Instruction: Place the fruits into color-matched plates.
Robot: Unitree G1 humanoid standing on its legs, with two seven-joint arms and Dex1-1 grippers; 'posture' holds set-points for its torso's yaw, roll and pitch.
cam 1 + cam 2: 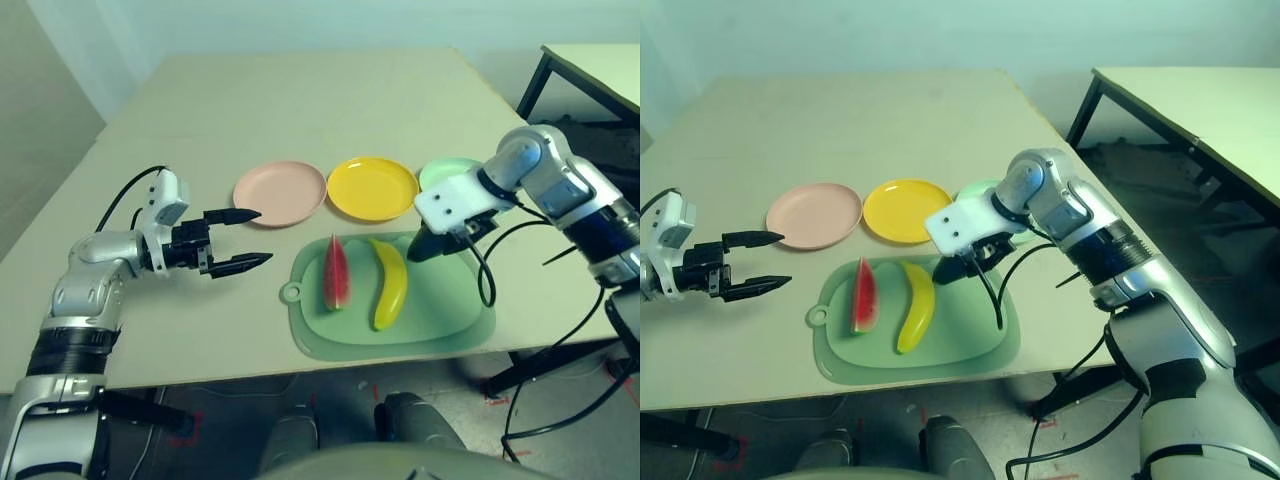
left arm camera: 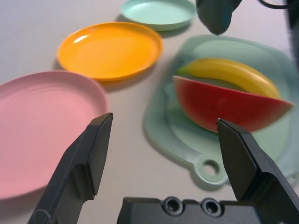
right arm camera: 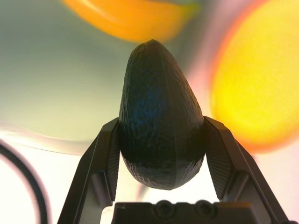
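Note:
I have both right fingers on the avocado's sides (image 3: 161, 121) and the mint green plate (image 1: 446, 172) is empty, so I keep moving toward that plate and let go of the avocado there.
A dark green avocado (image 3: 159, 116) sits between the fingers of my right gripper (image 1: 432, 243), which is shut on it just above the far right corner of the cutting board. The red watermelon wedge (image 1: 336, 272) and the yellow banana (image 1: 389, 283) lie side by side on that board. Behind the board stand the pink plate (image 1: 281, 192), the yellow plate (image 1: 372, 187) and the mint green plate (image 1: 445, 173), all bare. My left gripper (image 1: 262, 236) hangs open over the table left of the board, in front of the pink plate.
The pale green cutting board (image 1: 440, 320) with a handle hole lies near the table's front edge. A black cable (image 1: 485, 275) loops from my right wrist over the board's right side. A second table (image 1: 600, 60) stands at the far right.

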